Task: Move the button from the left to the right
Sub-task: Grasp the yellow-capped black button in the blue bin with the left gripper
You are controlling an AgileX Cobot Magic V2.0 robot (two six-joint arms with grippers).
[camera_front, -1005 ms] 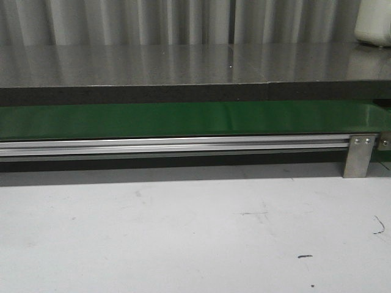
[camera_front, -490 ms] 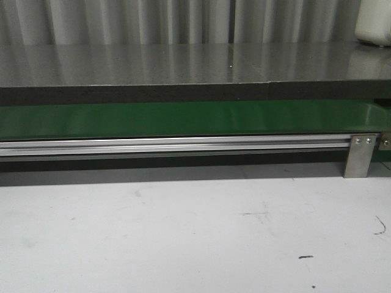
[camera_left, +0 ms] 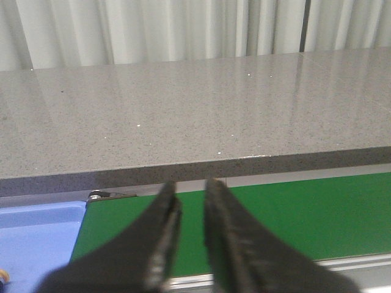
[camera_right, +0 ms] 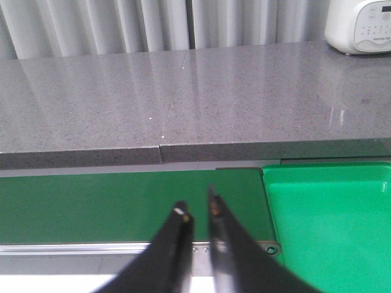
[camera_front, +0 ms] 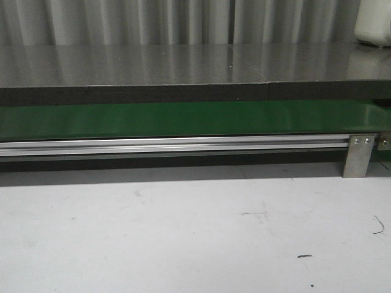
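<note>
The button (camera_left: 3,276) will travel toward the robot's right gripper when the robot puts it down, because the green conveyor belt (camera_front: 195,118) runs flat along the aluminium rail.
The button's body is out of view; only a small orange bit (camera_left: 2,276) shows at the picture's edge, in a blue tray (camera_left: 36,238) at the belt's left end. My left gripper (camera_left: 189,190) hangs over the left end of the green conveyor belt (camera_left: 293,213), its jaws a narrow gap apart with nothing between them. My right gripper (camera_right: 197,207) hangs over the belt's right end (camera_right: 91,207), beside a green tray (camera_right: 330,226), with its jaws also a narrow gap apart and empty. Neither gripper shows in the front view.
The green belt (camera_front: 183,119) runs left to right behind an aluminium rail (camera_front: 171,145) with a bracket (camera_front: 358,155). A grey stone counter (camera_front: 183,64) lies behind it, with a white appliance (camera_right: 360,24) at its far right. The white table (camera_front: 183,232) lies in front.
</note>
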